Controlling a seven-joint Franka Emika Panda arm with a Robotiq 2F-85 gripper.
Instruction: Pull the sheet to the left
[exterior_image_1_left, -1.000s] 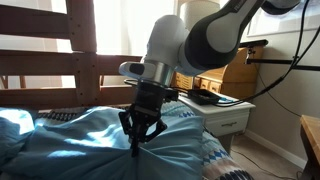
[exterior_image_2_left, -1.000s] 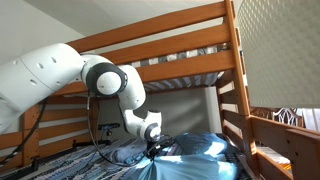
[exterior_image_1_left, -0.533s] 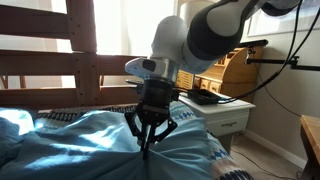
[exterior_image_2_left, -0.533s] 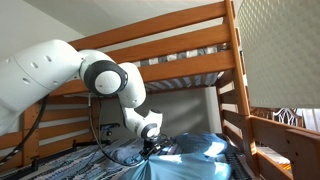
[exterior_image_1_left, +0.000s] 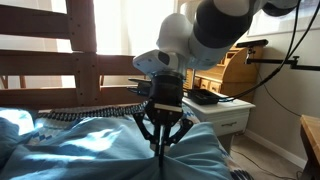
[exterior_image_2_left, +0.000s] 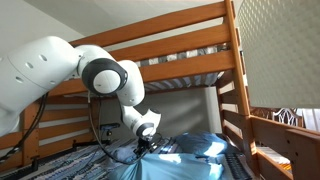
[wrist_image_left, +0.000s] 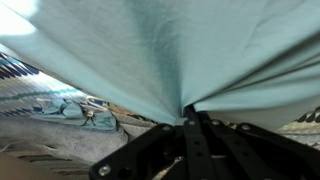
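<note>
My gripper should keep pulling toward the bed edge (exterior_image_1_left: 217, 146) by the white nightstand until the sheet spreads out there, because the sheet's pinched fold (exterior_image_1_left: 162, 167) is in its closed fingers.
The teal-blue sheet (exterior_image_1_left: 90, 150) lies wrinkled across the lower bunk and shows in both exterior views; in an exterior view it is also visible (exterior_image_2_left: 190, 148). My gripper (exterior_image_1_left: 162, 148) is shut on a pinched fold of the sheet, which radiates creases from the fingertips. In the wrist view the sheet (wrist_image_left: 170, 50) fills the upper frame and gathers into the shut jaws (wrist_image_left: 190, 115). In an exterior view the gripper (exterior_image_2_left: 140, 148) sits low over the bed.
Wooden bunk rails (exterior_image_1_left: 60, 70) stand behind the bed; the upper bunk frame (exterior_image_2_left: 180, 50) hangs above. A white nightstand (exterior_image_1_left: 225, 115) with a dark object stands beside the bed. A patterned quilt (wrist_image_left: 40, 85) shows under the sheet's edge.
My gripper has moved rightward in the first exterior view, dragging the pinched sheet with it; in the other exterior view it has shifted slightly left. The sheet now covers more of the bed's corner.
</note>
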